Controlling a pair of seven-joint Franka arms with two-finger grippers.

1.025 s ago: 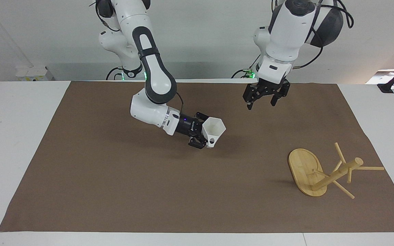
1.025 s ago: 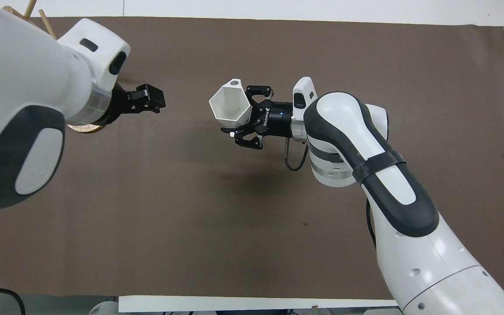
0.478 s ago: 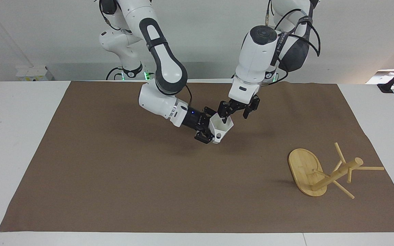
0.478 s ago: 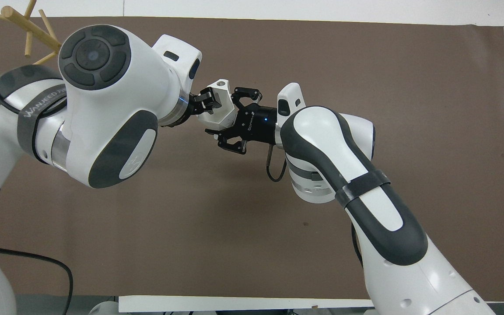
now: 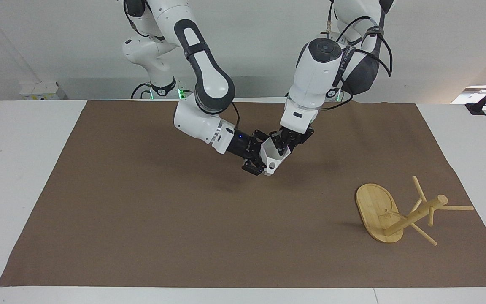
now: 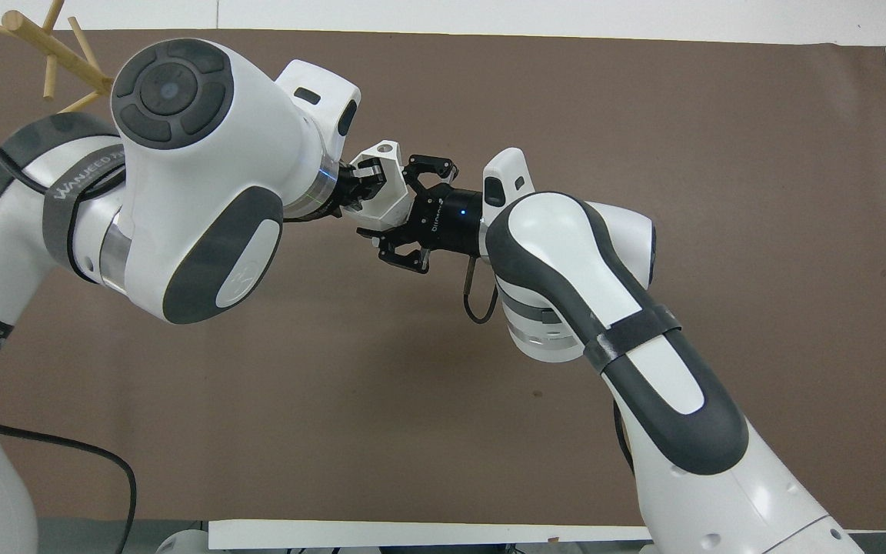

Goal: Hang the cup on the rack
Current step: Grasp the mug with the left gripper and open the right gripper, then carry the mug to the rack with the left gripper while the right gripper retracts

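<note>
The cup (image 5: 272, 158) is held by both my grippers, so next my right gripper opens and moves away before my left gripper takes the cup to the rack (image 5: 414, 218).
The white angular cup (image 5: 273, 158) is held in the air over the middle of the brown mat, tilted with its mouth toward my left gripper and a small round hole showing on one side. My right gripper (image 5: 262, 156) is shut on the cup's narrow end. My left gripper (image 5: 283, 145) has come down onto the cup's rim. In the overhead view the cup (image 6: 388, 192) sits between the left gripper (image 6: 358, 188) and the right gripper (image 6: 406, 212). The bamboo rack (image 5: 411, 215) stands upright on its base at the left arm's end of the table.
A brown mat (image 5: 141, 211) covers most of the white table. The rack's oval base (image 5: 373, 209) lies flat on the mat and its pegs stick out around the post. Only the rack's post and pegs (image 6: 43, 46) show in the overhead view, past my left arm.
My right gripper barely moved the cup and kept it at much the same tilt. My left arm swung down from nearer its own end of the table and reached the cup's rim.
</note>
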